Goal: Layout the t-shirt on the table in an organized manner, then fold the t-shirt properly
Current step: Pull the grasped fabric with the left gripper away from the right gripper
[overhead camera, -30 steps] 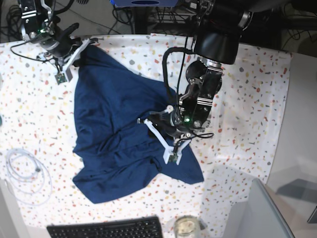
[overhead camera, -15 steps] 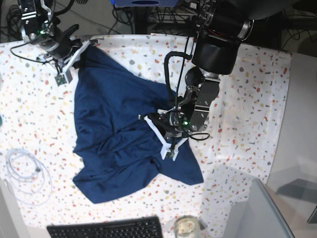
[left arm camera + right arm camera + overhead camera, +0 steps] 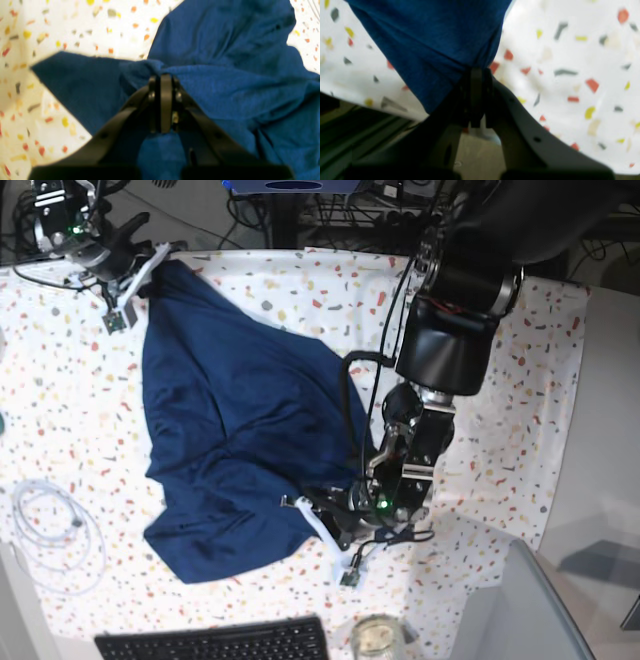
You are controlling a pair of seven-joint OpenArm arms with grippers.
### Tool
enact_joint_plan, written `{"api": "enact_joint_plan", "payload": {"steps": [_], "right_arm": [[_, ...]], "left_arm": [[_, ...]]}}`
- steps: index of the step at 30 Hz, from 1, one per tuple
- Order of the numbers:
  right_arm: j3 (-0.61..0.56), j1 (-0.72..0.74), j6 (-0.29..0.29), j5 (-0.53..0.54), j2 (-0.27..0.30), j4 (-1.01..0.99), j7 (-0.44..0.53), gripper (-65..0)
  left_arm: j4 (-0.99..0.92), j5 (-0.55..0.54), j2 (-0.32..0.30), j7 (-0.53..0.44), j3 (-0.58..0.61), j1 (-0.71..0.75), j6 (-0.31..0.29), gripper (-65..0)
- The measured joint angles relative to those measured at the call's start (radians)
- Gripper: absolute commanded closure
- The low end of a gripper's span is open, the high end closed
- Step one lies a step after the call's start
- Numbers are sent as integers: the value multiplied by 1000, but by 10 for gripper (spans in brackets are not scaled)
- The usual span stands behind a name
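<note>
My right gripper is holding the t-shirt's far corner (image 3: 170, 278), so I keep pulling its fold with my left gripper toward the open space (image 3: 334, 612) by the jar until the t-shirt stretches out.
The dark navy t-shirt (image 3: 230, 410) lies crumpled on the speckled table (image 3: 500, 430), stretched from the back left toward the front. My left gripper (image 3: 300, 510) is shut on a bunched fold near the shirt's front right edge. The left wrist view shows the left gripper (image 3: 162, 78) with its jaws pressed together and the t-shirt (image 3: 225, 87) fabric pinched at the tips. My right gripper (image 3: 158, 260) is shut on the shirt's back-left corner. In the right wrist view the right gripper (image 3: 476, 72) clamps the t-shirt (image 3: 432, 37) hem close to the table (image 3: 570, 62) edge.
A coiled white cable (image 3: 50, 530) lies at the front left. A black keyboard (image 3: 215, 642) and a glass jar (image 3: 378, 638) sit at the front edge. A grey panel (image 3: 540, 610) and a plain grey surface (image 3: 600, 480) border the right side.
My left gripper closed on the fabric and moved toward the front edge, dragging the shirt. My right gripper pulled its corner farther back and left. The shirt is stretched longer.
</note>
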Motion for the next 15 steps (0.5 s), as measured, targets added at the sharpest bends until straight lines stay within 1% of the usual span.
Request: {"api": "enact_joint_plan", "payload": {"steps": [2,4,6,8,10,11,13,15], "right_arm": [[-4,-16,1,7,16,0,6,0],[-3,-29,0,1,26,1,4,0],[1,-45,0,1,27,6,8,0],[0,-64,1,2,33,20,9,0],[-4,-85,6,11,58,40,7,0],[-3,-91,8,10,72,50,3,0],[2,-99,6,-4,88,69,-6,0],[11,-104,5,1,98,103,-10,0]], "left_arm": [[-51,-1,1,-28,0,-52,1,0],[-109,16,3,-117,-2,-106,11,0],[-173,16,13,-179,-2,-161,13,0],[-238,12,22,-229,-1,-203,6,0],[-299,1,24,-275,0,-235,3,0],[-327,0,25,-306,0,-248,17,0],[-369,4,33,-341,1,-276,82,0],[-394,2,40,-377,5,-310,87,0]]}}
